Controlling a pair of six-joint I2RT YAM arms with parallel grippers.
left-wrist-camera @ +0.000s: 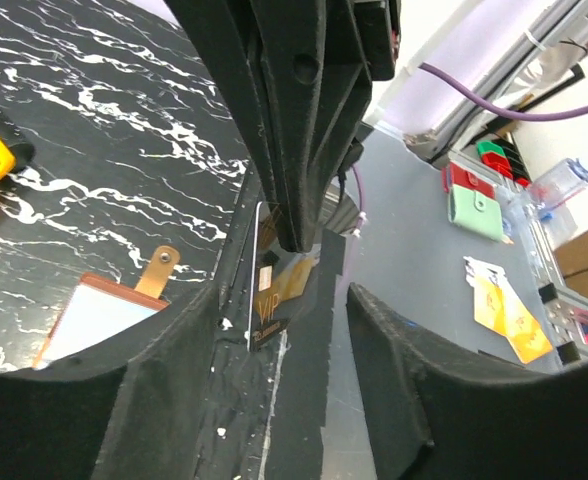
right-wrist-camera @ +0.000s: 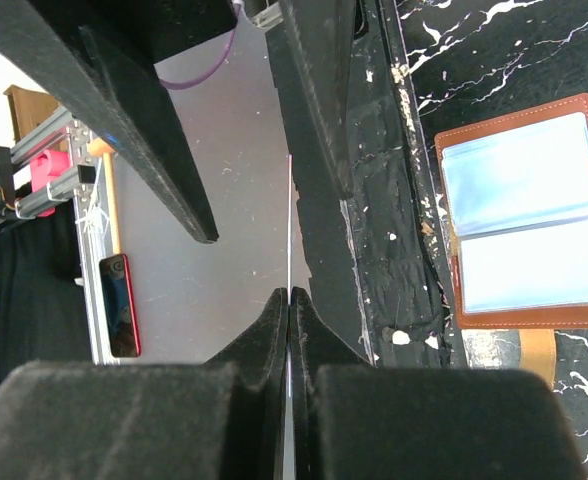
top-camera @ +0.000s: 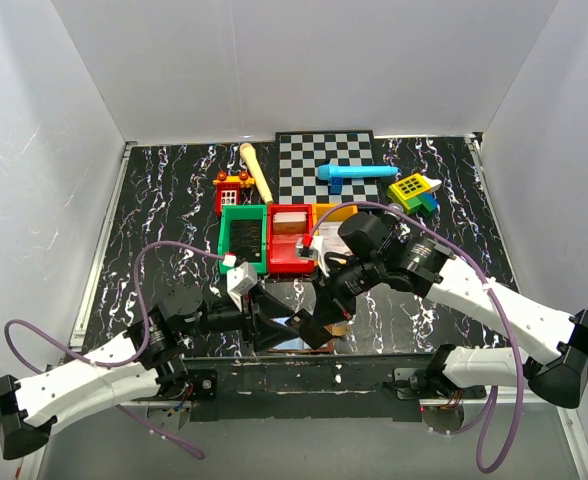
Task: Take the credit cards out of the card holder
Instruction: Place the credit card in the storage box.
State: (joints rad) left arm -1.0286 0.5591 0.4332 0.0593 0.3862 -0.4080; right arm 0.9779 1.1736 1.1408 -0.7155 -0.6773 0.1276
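Next, my left gripper takes the free edge (left-wrist-camera: 268, 328) of the black card (top-camera: 314, 330), which slants in my right gripper, and levels the card before my right gripper grips it again.
The card holder (right-wrist-camera: 529, 215) lies open on the black marbled table near its front edge, brown with pale blue-grey panels; it also shows in the left wrist view (left-wrist-camera: 94, 320) and peeks out under the arms in the top view (top-camera: 294, 345). My right gripper (right-wrist-camera: 290, 295) is shut on a black card with gold "VIP" lettering (left-wrist-camera: 274, 290), seen edge-on in the right wrist view (right-wrist-camera: 290, 220). It holds the card beside the holder, over the table's front edge. My left gripper (left-wrist-camera: 284, 300) is open, its fingers (right-wrist-camera: 144, 110) on either side of the card without touching it. In the top view the two grippers meet at the front centre (top-camera: 299, 322).
Green bin (top-camera: 242, 240), red bin (top-camera: 290, 238) and an orange bin (top-camera: 329, 212) stand mid-table. Behind them are a checkerboard (top-camera: 326, 165), a blue tool (top-camera: 354, 173), a wooden stick (top-camera: 257, 170), a red toy (top-camera: 232, 190) and a yellow-green block (top-camera: 414, 192).
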